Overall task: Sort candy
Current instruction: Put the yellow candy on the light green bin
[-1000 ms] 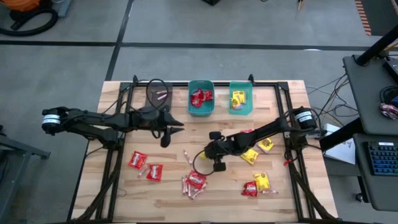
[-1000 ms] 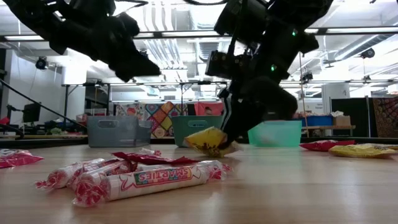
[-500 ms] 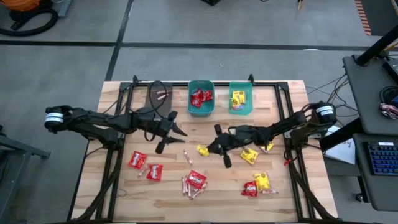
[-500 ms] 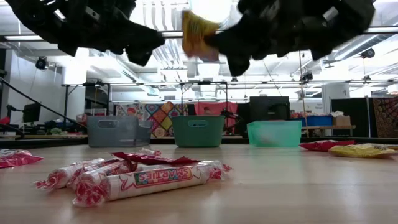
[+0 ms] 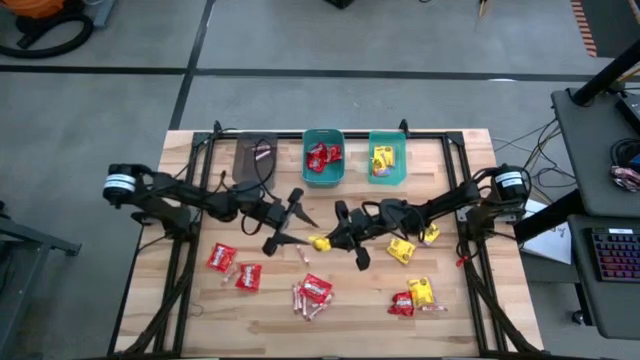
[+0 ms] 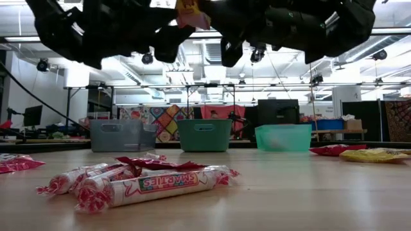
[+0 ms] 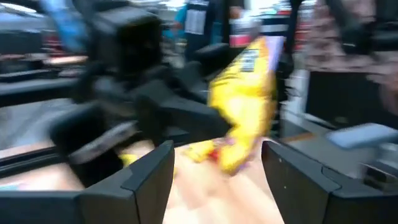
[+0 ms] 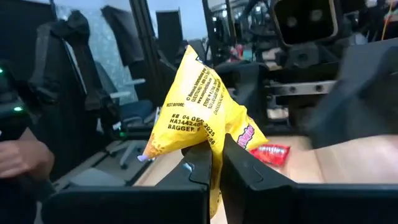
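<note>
Next, my left gripper should close on the yellow packet [image 5: 319, 243]; it's too early for my right gripper to take it to the teal bin with yellow packets [image 5: 387, 158], which is on my right gripper's side.
A yellow candy packet [image 8: 199, 106] hangs in the air over the table's middle, and my right gripper [image 5: 333, 239] is shut on it. My left gripper [image 5: 300, 222] faces it from the table's left, open wide. In the left wrist view the yellow packet [image 7: 242, 106] shows ahead, between the two spread fingers and apart from them. In the low view the packet [image 6: 192, 9] is high above the table. More candy lies flat on the wood: red packets [image 5: 222, 258], pink sticks [image 5: 305, 300] and yellow packets [image 5: 402, 250]. My right gripper pinches the yellow packet's lower edge [image 8: 214, 152] between its two fingers. The fingers come level from the table's right. The packet stands up beyond the fingertips, lifted clear of the table.
Three bins stand along the far edge: a grey one [image 5: 253, 155] with pink sticks, a teal one [image 5: 323, 172] with red packets, and a teal one [image 5: 386, 175] with yellow packets. More candy [image 5: 412, 296] lies at the near right.
My right gripper has lifted the yellow packet off the table, tipped from pointing down to level, and swung it toward the left arm. My left gripper has moved toward the table's right, toward the packet, and opened wide.
</note>
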